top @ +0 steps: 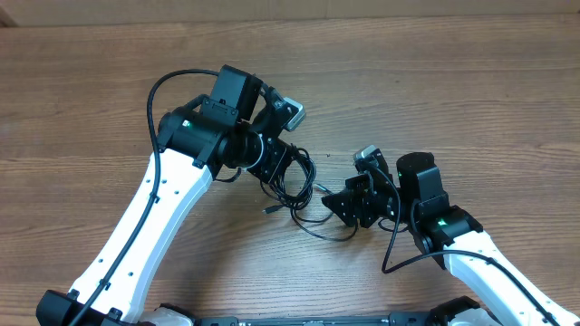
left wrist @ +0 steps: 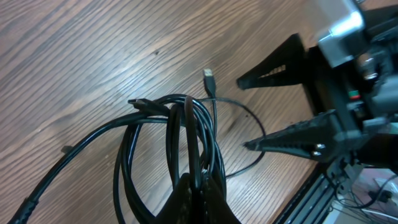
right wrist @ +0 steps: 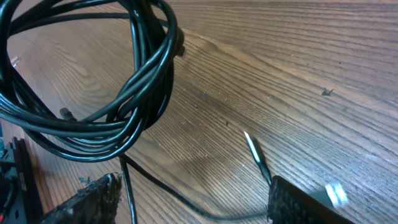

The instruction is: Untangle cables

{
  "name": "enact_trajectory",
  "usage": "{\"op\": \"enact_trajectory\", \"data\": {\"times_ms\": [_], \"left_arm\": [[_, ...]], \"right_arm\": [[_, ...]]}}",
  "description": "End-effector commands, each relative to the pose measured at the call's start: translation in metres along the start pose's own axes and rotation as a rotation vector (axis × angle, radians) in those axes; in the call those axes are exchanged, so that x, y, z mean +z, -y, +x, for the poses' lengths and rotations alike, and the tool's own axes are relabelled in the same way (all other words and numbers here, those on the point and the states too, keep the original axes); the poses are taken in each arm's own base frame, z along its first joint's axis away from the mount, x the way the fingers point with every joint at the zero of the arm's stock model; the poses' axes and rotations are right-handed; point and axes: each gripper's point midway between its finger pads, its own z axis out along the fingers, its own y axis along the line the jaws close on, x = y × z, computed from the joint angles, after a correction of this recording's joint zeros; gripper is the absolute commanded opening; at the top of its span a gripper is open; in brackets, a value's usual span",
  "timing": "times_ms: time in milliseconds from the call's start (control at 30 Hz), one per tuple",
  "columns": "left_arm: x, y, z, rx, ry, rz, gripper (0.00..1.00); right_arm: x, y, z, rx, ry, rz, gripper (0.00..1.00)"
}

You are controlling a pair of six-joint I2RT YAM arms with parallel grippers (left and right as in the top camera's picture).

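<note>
My left gripper should lower the bunch of cords, grip its outer cords (top: 280,188) and bring it over, as the looped cords (right wrist: 144,99) hang past my right gripper's open fingers.
The cables (top: 299,201) are a bunch of thin black cords looped together, hanging above the wooden table between the two arms. My left gripper (top: 283,172) is shut on several strands of the loop; in the left wrist view its fingers (left wrist: 202,200) pinch the cords (left wrist: 165,130), and a silver plug end (left wrist: 210,81) lies beyond them. My right gripper (top: 338,208) is open just to the right of the bunch. In the right wrist view its fingers (right wrist: 193,200) straddle two thin cords. The loop (right wrist: 118,99) is to the upper left and a silver-tipped plug (right wrist: 253,148) is near the right finger.
The wooden table (top: 471,81) extends all round. The left arm's thicker black cable (top: 159,100) arcs over its white link. The right gripper's open black fingers (left wrist: 292,93) show in the left wrist view, with the table's front edge below them.
</note>
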Motion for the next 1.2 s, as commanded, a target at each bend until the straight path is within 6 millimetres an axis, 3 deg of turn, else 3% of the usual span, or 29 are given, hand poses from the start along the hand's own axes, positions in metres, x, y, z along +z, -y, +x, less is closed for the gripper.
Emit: {"op": "enact_trajectory", "data": {"times_ms": [0, 233, 433, 667, 700, 733, 767, 800, 867, 967, 1167], "left_arm": [[-0.007, 0.010, -0.010, 0.050, 0.042, 0.055, 0.04], [-0.007, 0.010, -0.010, 0.056, 0.041, 0.055, 0.04], [-0.007, 0.010, -0.010, 0.063, 0.042, 0.055, 0.04], [-0.007, 0.008, -0.009, 0.065, 0.040, 0.045, 0.04], [-0.007, 0.006, -0.009, 0.064, 0.038, 0.032, 0.15], [-0.007, 0.004, -0.009, 0.064, 0.035, 0.020, 0.33], [-0.007, 0.003, -0.009, 0.063, 0.034, 0.015, 0.70], [-0.007, 0.001, -0.008, 0.063, 0.033, 0.005, 0.86], [-0.007, -0.002, -0.008, 0.063, 0.030, -0.018, 1.00], [-0.007, -0.008, -0.007, 0.046, 0.023, -0.052, 1.00], [-0.009, -0.035, 0.006, -0.174, -0.019, -0.210, 1.00]], "right_arm": [[-0.001, -0.003, -0.004, -0.045, 0.007, -0.011, 0.73], [-0.002, -0.021, -0.002, -0.018, -0.004, -0.119, 0.72], [-0.003, -0.022, -0.003, 0.149, -0.010, -0.126, 0.72], [-0.003, -0.022, -0.003, 0.193, -0.012, -0.126, 0.72], [-0.003, -0.022, -0.003, 0.193, -0.012, -0.126, 0.72], [-0.003, -0.022, -0.003, 0.193, -0.012, -0.126, 0.72], [-0.003, -0.022, -0.003, 0.193, -0.012, -0.126, 0.72], [-0.003, -0.022, -0.003, 0.193, -0.012, -0.126, 0.72], [-0.003, -0.022, -0.003, 0.193, -0.012, -0.126, 0.72], [-0.003, -0.022, -0.003, 0.194, -0.012, -0.126, 0.72], [-0.003, -0.022, -0.003, 0.197, -0.012, -0.126, 0.72]]}}
